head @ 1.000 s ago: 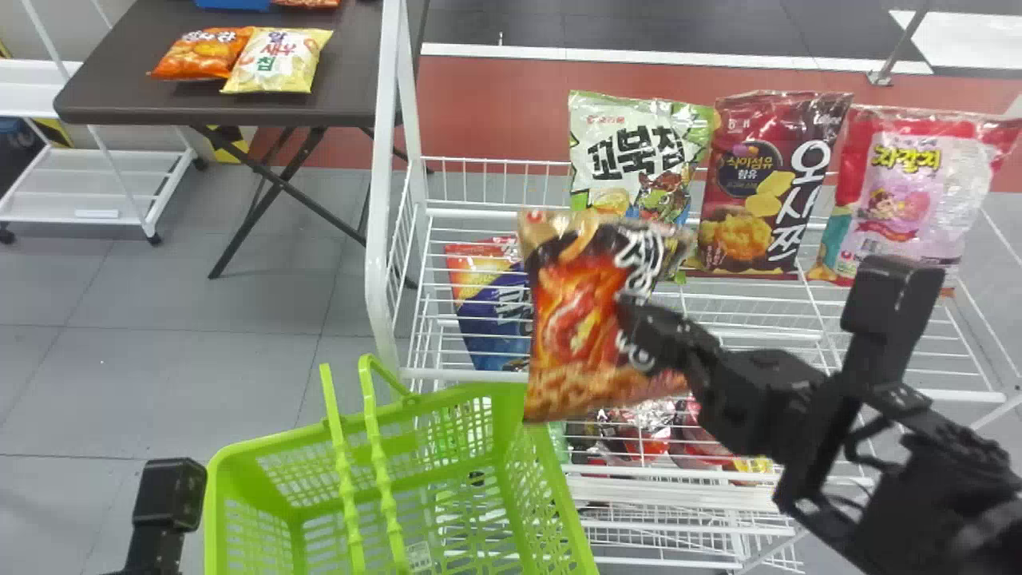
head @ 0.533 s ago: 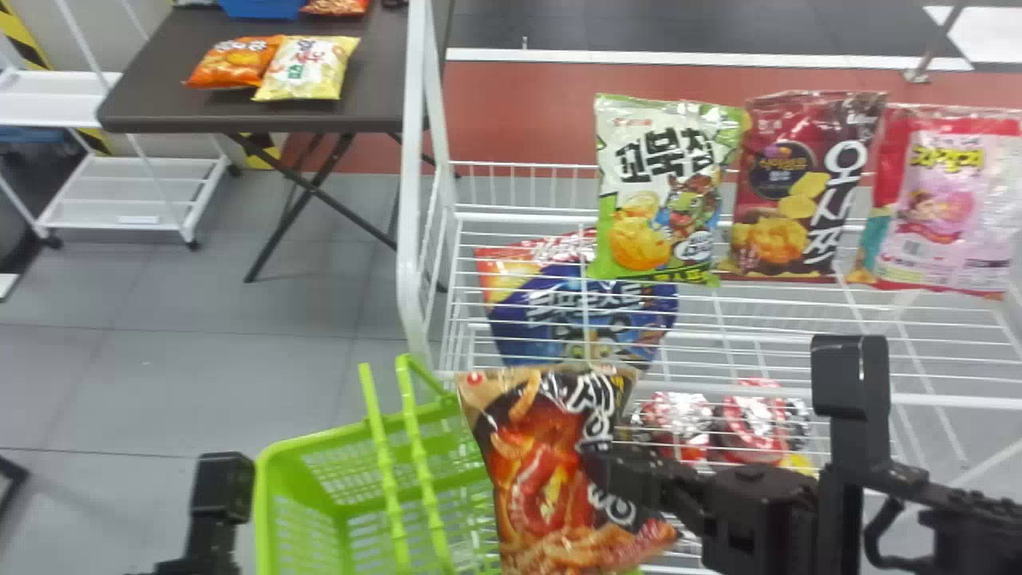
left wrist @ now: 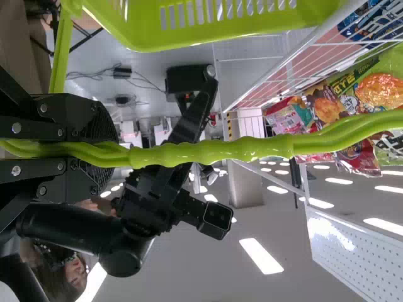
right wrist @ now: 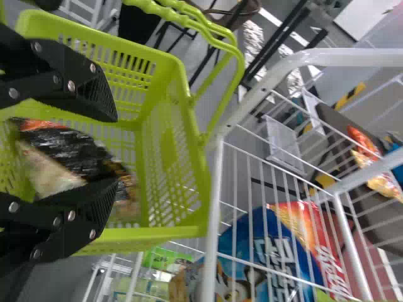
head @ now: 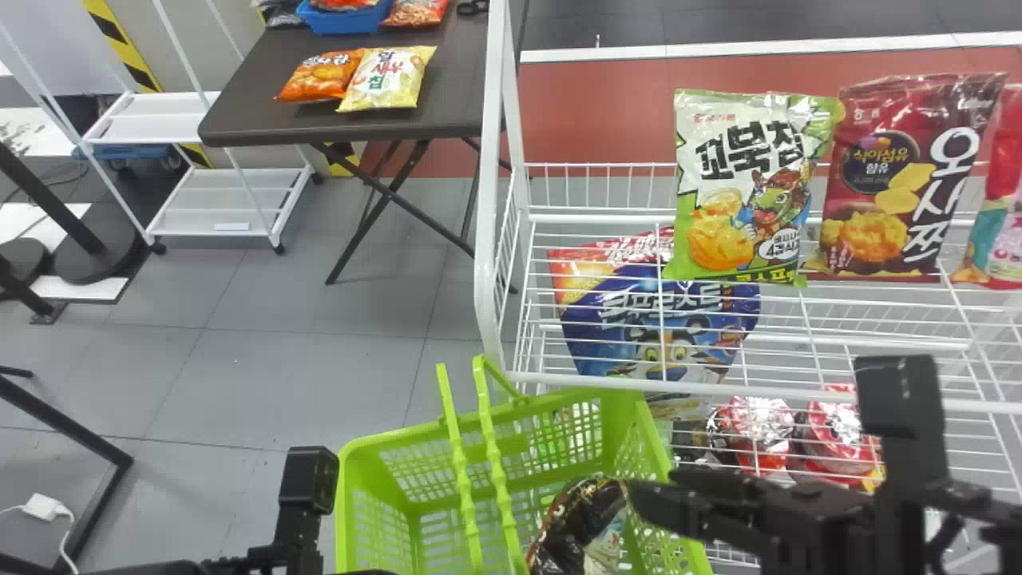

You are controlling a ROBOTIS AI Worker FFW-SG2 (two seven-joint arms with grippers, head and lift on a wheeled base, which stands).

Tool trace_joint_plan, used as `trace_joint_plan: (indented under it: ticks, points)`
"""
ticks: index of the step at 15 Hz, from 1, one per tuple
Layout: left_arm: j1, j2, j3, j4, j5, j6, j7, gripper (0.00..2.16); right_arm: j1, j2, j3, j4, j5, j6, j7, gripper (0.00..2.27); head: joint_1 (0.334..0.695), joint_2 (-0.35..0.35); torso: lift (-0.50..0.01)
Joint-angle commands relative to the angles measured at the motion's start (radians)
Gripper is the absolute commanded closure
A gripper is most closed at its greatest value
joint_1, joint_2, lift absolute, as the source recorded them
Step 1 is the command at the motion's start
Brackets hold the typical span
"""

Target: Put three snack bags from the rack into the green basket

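Note:
The red-pink bag [head: 1003, 182] is standing up on its filled-out lower end [head: 998, 257], so I expect it to stay propped upright when I lower it into the green basket.
At the lower right of the head view my right gripper [head: 651, 499] is over the green basket [head: 375, 447]. A dark snack bag [head: 579, 523] is inside the basket, just beside the fingertips. In the right wrist view the right gripper [right wrist: 116, 150] stands open, with the bag [right wrist: 75, 154] beyond its parted fingers. My left arm's gripper [head: 307, 479] is left of the basket; in the left wrist view the left gripper [left wrist: 113, 151] is shut on the basket handles [left wrist: 214, 151]. A green-white bag [head: 742, 188], a dark red bag [head: 902, 176] and a red-pink bag [head: 1006, 200] stand on the rack.
The white wire rack [head: 806, 391] rises behind and right of the basket, its front post [head: 489, 200] close by. A blue bag [head: 655, 319] and several red packages [head: 754, 435] sit lower down. A dark table [head: 335, 124] with bags stands back left.
The dark bag has gone down and leftward from in front of the rack into the basket, out of my right gripper, which has lowered and opened. The head view has turned left.

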Motion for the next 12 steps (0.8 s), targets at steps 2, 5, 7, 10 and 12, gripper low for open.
trace_joint_plan:
  ticks: [2, 5, 7, 10, 12]
  points:
    - [0.000, 0.001, -0.004, 0.003, 0.000, 0.000, 0.000, 2.15, -0.071, 0.004, -0.055, 0.077, 0.061, -0.223, -0.025, 0.05, 0.695, 0.084, 0.000]
    - [0.000, 0.000, -0.005, 0.005, -0.002, 0.003, 0.001, 2.15, -0.199, 0.005, -0.049, 0.226, 0.159, -0.340, -0.049, 0.07, 0.695, -0.038, 0.000]
    - [0.005, 0.000, -0.005, 0.006, -0.002, 0.003, 0.000, 2.15, -0.269, 0.005, -0.027, 0.350, 0.217, -0.493, -0.077, 0.07, 0.695, -0.071, 0.000]
    - [0.008, 0.000, -0.007, 0.011, -0.003, 0.000, -0.002, 2.15, -0.381, 0.022, 0.010, 0.548, 0.304, -0.665, -0.118, 0.08, 0.695, -0.111, 0.000]
    - [0.011, 0.000, -0.009, 0.014, -0.003, 0.000, -0.003, 2.15, -0.455, 0.028, 0.031, 0.682, 0.338, -0.745, -0.132, 0.10, 0.695, -0.117, 0.000]
